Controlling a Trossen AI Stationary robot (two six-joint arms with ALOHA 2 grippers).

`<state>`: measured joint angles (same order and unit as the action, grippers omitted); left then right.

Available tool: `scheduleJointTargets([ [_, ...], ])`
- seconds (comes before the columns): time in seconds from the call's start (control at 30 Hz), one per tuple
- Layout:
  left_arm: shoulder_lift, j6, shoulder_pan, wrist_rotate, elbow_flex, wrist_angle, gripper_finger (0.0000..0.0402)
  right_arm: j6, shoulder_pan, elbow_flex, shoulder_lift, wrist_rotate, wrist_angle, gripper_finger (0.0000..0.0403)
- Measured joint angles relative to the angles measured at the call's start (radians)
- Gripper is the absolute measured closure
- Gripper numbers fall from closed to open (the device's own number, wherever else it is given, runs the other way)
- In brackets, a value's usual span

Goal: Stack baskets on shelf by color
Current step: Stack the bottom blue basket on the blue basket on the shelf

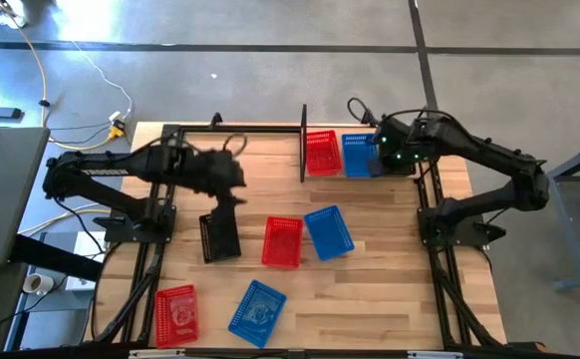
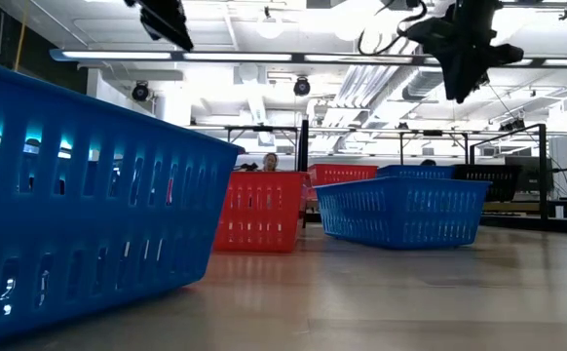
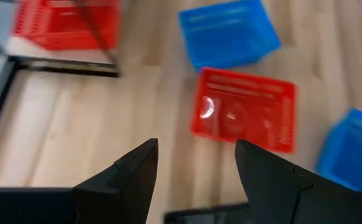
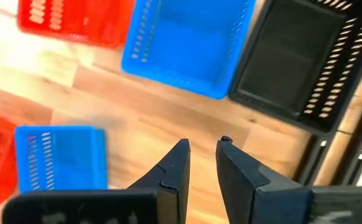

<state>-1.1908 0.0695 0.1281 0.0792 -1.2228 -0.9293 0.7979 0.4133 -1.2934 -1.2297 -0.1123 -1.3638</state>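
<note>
Open wood (image 1: 216, 305) parts the front blue basket from the front red one, so my left gripper should carry on heading for that blue rim (image 1: 241, 304) until its fingers straddle it.
In the high view a red basket (image 1: 321, 153), a blue basket (image 1: 357, 155) and a black one, mostly hidden under my right arm, sit side by side at the shelf (image 1: 303, 145) on the far edge. A black basket (image 1: 218, 237), a red basket (image 1: 282, 242) and a blue basket (image 1: 328, 231) lie mid-table. Another red basket (image 1: 176, 314) and blue basket (image 1: 258, 309) lie near the front edge. My left gripper (image 3: 196, 155) hovers open above the table, near the loose black basket. My right gripper (image 4: 203, 146) hovers above the shelf's blue basket (image 4: 187, 43) and black basket (image 4: 299, 62), its fingers narrowly apart and empty.
Black arm-mount frames (image 1: 141, 269) run along both table sides. The low view shows a blue basket (image 2: 79, 195) close to the camera, with a red basket (image 2: 259, 210) and a blue basket (image 2: 400, 210) farther off. Bare wood lies at the near right of the table.
</note>
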Motion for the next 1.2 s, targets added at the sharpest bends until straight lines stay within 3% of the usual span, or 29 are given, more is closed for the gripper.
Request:
scheduleJointTargets([
  [0.53,-0.001,0.205,-0.453,0.0,0.0,-0.002,0.0197,0.092,-0.174,0.0,0.0,-0.036,0.028,0.0337],
  [0.77,-0.092,0.263,-0.633,0.043,-0.001,0.028,0.0197,0.083,-0.218,0.0,0.0,-0.036,0.057,0.0337],
  [1.1,-0.28,0.278,-0.762,0.065,0.0,0.098,0.0197,0.084,-0.226,0.0,0.0,-0.037,0.057,0.0337],
  [1.2,-0.323,0.377,-0.766,0.071,0.0,0.101,0.0197,0.084,-0.226,0.0,0.0,-0.037,0.059,0.0337],
])
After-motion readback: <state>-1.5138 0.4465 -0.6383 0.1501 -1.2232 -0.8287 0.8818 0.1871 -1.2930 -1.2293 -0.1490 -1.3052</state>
